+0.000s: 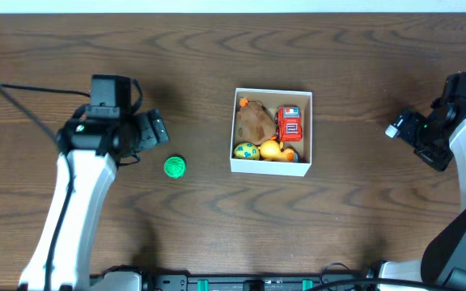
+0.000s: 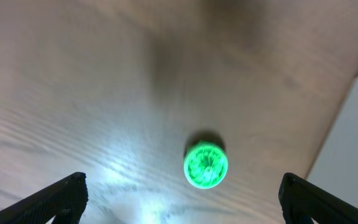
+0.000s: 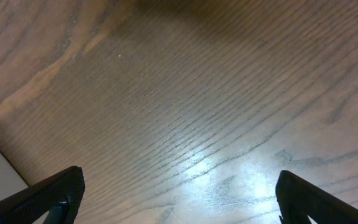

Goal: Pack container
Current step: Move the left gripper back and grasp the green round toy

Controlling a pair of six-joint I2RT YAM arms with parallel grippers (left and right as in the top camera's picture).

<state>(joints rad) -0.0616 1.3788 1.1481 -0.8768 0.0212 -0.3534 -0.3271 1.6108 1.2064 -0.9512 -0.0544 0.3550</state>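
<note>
The green round toy (image 1: 175, 167) lies clear of the box and below my left gripper's open fingers; I should lower now until they straddle it.
The container (image 1: 306, 129), a small square white-walled box, sits at the table's middle. In it lie a brown toy (image 1: 255, 121), a red toy (image 1: 290, 124), a yellow-green ball (image 1: 246, 150) and a yellow-orange toy (image 1: 273, 150). A small green round toy (image 1: 175, 166) lies on the table left of the box; it also shows in the left wrist view (image 2: 206, 165). My left gripper (image 1: 157, 129) is open, just up-left of the green toy, its fingers (image 2: 182, 198) wide apart with the toy ahead between them. My right gripper (image 1: 401, 127) is open and empty at the far right, over bare wood (image 3: 179, 199).
The dark wood table (image 1: 362, 210) spreads all round the box. A black cable (image 1: 31, 101) runs at the far left by the left arm. A pale wall of the box shows at the right in the left wrist view (image 2: 353, 143).
</note>
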